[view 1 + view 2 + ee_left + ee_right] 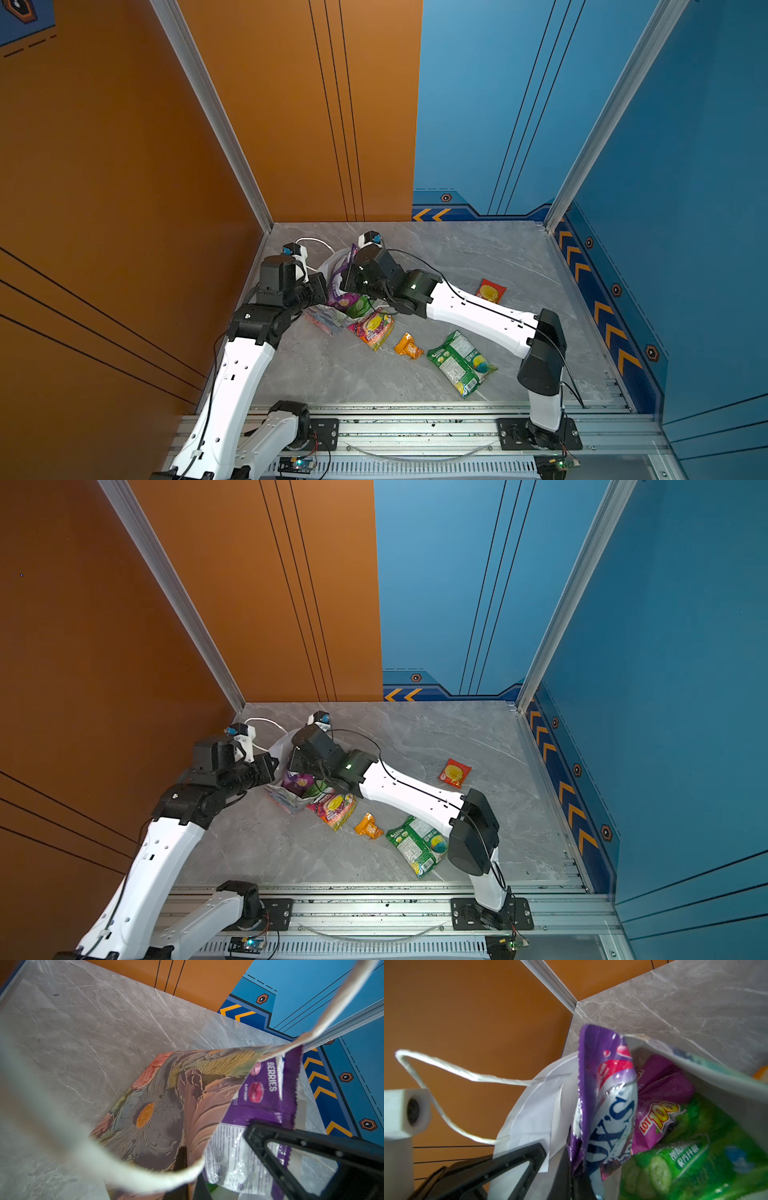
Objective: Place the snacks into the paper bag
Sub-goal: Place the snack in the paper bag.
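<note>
My right gripper has the purple berry packet upright inside the paper bag's rim, so it should keep lowering it and let go of it in the gap beside the magenta pouch.
The floral paper bag stands at the table's left with its white inside showing. My left gripper is shut on the bag's rim, and a white cord handle loops out beside it. My right gripper is shut on a purple berry packet that stands half inside the bag's mouth. A magenta pouch and a green cucumber packet lie in the bag. On the table lie a multicoloured packet, a small orange one, a large green one and a red one.
The grey marble table is walled by an orange panel on the left and blue panels behind and on the right. An aluminium rail carrying both arm bases runs along the front edge. Both forearms reach toward the bag.
</note>
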Robot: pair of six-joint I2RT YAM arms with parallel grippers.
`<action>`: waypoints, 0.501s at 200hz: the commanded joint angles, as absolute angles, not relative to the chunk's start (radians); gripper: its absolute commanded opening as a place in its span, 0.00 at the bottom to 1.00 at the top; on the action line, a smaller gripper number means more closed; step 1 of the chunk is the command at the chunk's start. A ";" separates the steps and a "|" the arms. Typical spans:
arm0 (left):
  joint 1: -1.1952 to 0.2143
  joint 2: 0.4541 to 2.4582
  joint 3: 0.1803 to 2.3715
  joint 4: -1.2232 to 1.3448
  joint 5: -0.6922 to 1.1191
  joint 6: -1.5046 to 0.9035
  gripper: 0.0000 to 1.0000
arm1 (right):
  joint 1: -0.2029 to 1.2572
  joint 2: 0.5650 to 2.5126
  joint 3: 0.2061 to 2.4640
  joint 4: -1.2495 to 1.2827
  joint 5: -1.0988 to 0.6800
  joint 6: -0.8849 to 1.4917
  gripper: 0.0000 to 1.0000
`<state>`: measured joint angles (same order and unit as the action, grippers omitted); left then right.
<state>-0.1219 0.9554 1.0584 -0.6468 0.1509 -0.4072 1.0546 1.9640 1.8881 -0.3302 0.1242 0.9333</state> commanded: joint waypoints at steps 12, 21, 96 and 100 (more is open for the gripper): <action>-0.130 0.929 1.060 -0.568 0.186 -0.387 0.00 | 1.067 2.012 1.945 -0.352 0.089 0.932 0.00; -0.129 0.927 1.060 -0.568 0.185 -0.386 0.00 | 1.067 2.019 1.945 -0.355 0.085 0.933 0.00; -0.129 0.926 1.058 -0.568 0.184 -0.386 0.00 | 1.057 2.106 2.016 -0.465 0.075 0.912 0.00; -0.129 0.926 1.058 -0.568 0.184 -0.386 0.00 | 1.057 2.117 2.029 -0.478 0.070 0.910 0.00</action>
<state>-0.1219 0.9554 1.0584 -0.6460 0.1551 -0.4072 1.0618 2.0617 1.9484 -0.3992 0.0967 0.9325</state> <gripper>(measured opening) 0.044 0.047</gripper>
